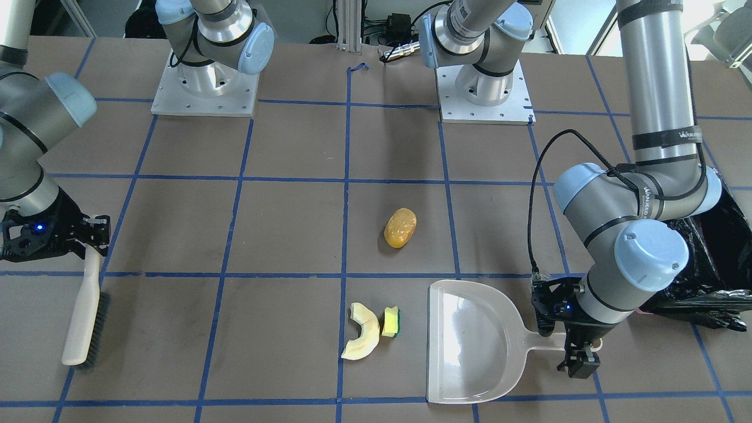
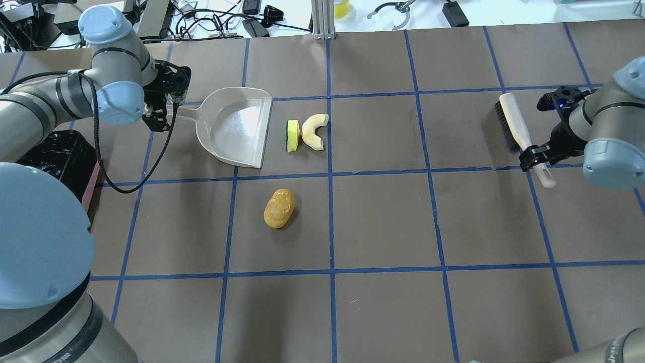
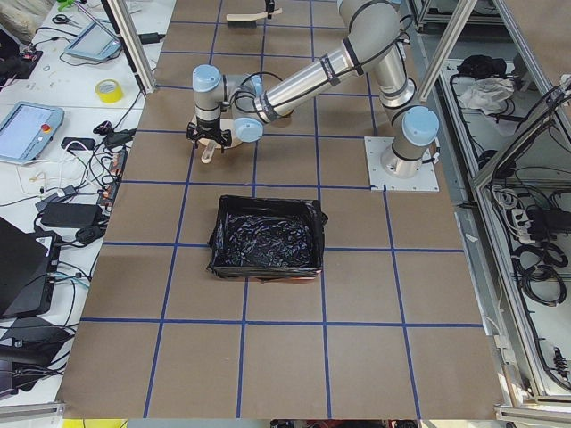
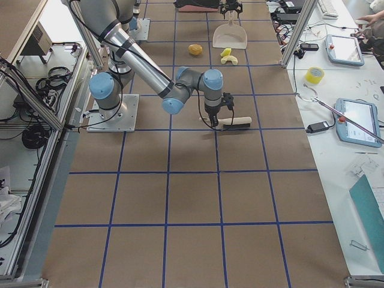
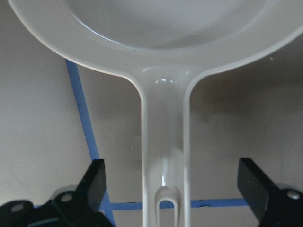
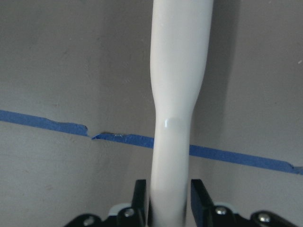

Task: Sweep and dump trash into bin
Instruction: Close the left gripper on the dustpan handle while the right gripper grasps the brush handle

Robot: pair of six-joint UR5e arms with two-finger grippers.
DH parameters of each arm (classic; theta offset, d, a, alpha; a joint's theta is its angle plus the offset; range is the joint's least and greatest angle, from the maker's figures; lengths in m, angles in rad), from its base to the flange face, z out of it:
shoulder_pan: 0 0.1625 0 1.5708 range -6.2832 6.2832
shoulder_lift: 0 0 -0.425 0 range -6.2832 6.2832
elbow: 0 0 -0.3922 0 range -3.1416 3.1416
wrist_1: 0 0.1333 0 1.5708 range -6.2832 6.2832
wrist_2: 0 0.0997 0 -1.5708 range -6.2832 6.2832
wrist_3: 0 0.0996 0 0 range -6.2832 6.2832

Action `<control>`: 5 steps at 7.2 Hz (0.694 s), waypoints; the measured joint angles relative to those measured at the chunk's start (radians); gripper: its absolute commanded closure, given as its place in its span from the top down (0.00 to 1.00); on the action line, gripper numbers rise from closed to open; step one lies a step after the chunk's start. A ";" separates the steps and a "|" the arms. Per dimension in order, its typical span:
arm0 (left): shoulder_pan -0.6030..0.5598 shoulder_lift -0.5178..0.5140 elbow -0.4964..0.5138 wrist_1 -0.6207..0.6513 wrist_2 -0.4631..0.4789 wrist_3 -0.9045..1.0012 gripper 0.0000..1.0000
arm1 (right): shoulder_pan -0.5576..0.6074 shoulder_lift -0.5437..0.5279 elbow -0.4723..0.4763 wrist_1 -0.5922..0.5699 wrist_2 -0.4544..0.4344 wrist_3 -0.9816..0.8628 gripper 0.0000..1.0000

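Observation:
The trash will slide out cleanly when I tip the white dustpan (image 1: 479, 342), because the dustpan has a smooth, shiny bottom and an opening (image 1: 430, 342).
The trash lies on the brown table: a golden-brown potato-like lump (image 1: 400, 227) (image 2: 278, 208), a cream crescent slice (image 1: 363, 339) (image 2: 313, 132) and a yellow-green sponge piece (image 1: 390, 322) (image 2: 293, 135) touching it. The white dustpan (image 1: 470, 346) (image 2: 234, 126) lies flat, its mouth facing the sponge. My left gripper (image 1: 564, 348) (image 2: 166, 108) (image 5: 173, 189) is open, its fingers (image 5: 92, 182) straddling the dustpan handle without touching it. My right gripper (image 1: 88, 238) (image 2: 534, 154) (image 6: 170, 203) is shut on the white handle of the brush (image 1: 85, 311) (image 2: 516, 126). The pink bin with black bag (image 3: 268, 236) (image 2: 55, 156) stands behind my left arm.
Blue tape lines grid the table. The two arm bases (image 1: 205, 88) (image 1: 484, 88) stand at the robot's side. Cables and tools lie on the white bench (image 2: 282, 15) beyond the far edge. The potato lies about one grid cell from the dustpan.

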 measured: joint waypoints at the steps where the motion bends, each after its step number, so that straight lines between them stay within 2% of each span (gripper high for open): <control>1: 0.002 -0.003 -0.004 0.013 -0.004 -0.008 0.96 | 0.000 -0.004 -0.001 0.000 0.001 0.001 0.33; 2: 0.008 -0.005 -0.007 0.017 -0.005 -0.011 0.68 | 0.000 -0.006 -0.001 0.000 0.002 0.002 0.24; 3: 0.016 -0.005 -0.009 0.019 -0.006 -0.011 0.28 | 0.000 -0.007 -0.001 0.000 0.011 0.002 0.19; 4: 0.021 -0.004 -0.010 0.020 -0.006 -0.012 0.09 | 0.000 -0.008 -0.002 -0.001 0.023 0.002 0.13; 5: 0.023 -0.001 -0.011 0.020 -0.006 -0.014 0.02 | 0.000 -0.010 -0.004 -0.001 0.031 0.002 0.11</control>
